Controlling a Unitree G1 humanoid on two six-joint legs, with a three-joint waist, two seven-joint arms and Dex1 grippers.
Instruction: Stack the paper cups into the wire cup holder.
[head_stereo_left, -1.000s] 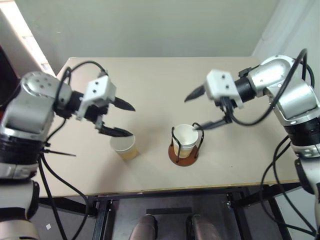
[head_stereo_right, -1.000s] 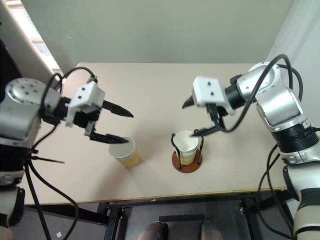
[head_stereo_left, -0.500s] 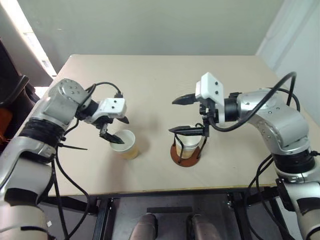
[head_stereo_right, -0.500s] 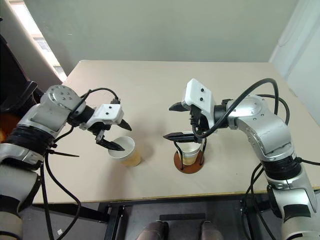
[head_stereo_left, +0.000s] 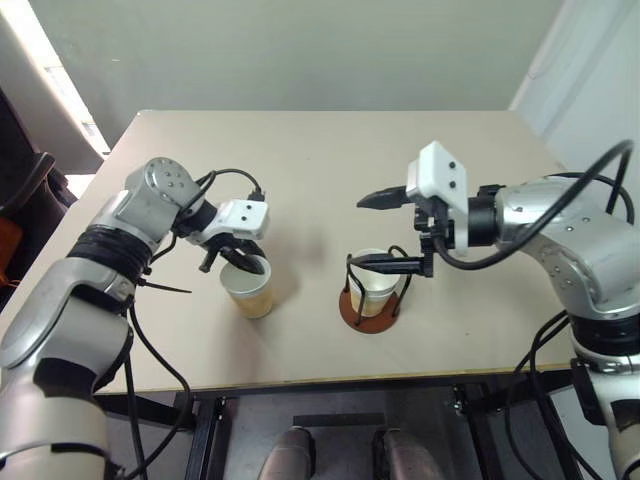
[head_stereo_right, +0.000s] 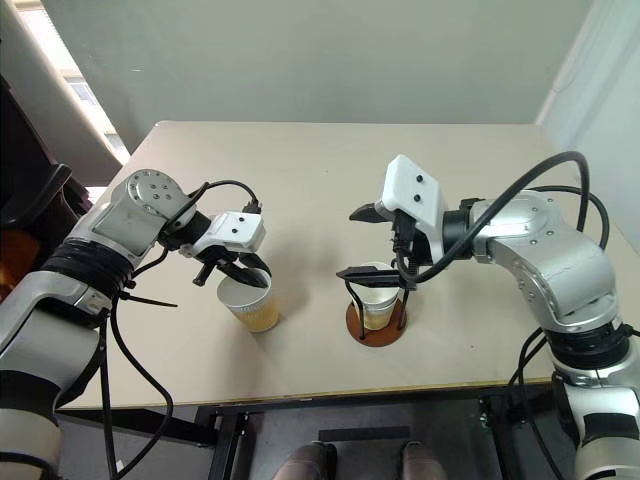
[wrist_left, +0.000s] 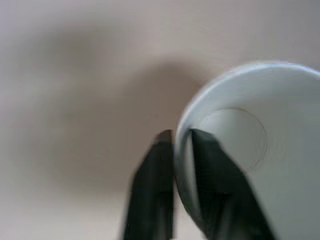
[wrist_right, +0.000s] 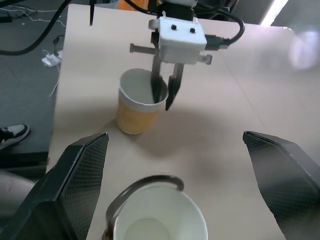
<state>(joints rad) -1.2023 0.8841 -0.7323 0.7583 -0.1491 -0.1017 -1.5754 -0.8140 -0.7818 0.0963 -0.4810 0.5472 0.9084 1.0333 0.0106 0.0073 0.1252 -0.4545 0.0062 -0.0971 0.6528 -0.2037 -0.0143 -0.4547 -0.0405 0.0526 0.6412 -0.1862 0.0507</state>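
Observation:
My right gripper should back out of the way, because it is open and blocks the space above the wire cup holder (head_stereo_left: 372, 288). My left gripper will then lower the loose paper cup (head_stereo_left: 250, 295) into the holder.
A loose paper cup (head_stereo_left: 249, 289) stands upright on the beige table (head_stereo_left: 330, 150), left of centre. My left gripper (head_stereo_left: 243, 264) is shut on its rim, one finger inside the cup (wrist_left: 250, 140) and one outside. To its right is the wire cup holder (head_stereo_left: 367, 313), a reddish-brown disc with black wire arches, and a white-rimmed cup (head_stereo_left: 374, 287) sits in it. Above the holder and on its far side, my right gripper (head_stereo_left: 377, 232) hangs open and holds nothing. From the right wrist I see the held cup (wrist_right: 137, 107), the left gripper (wrist_right: 165, 95) and the cup in the holder (wrist_right: 159, 222).
The table's front edge (head_stereo_left: 350, 378) runs just below the holder and the cup. The far half of the tabletop is bare. Beyond the table's front edge are loose cables (wrist_right: 30, 30) and a shoe (wrist_right: 12, 132) on the floor.
My left gripper has come down onto the loose cup and shut on its rim. The right gripper has risen a little over the holder and stays open.

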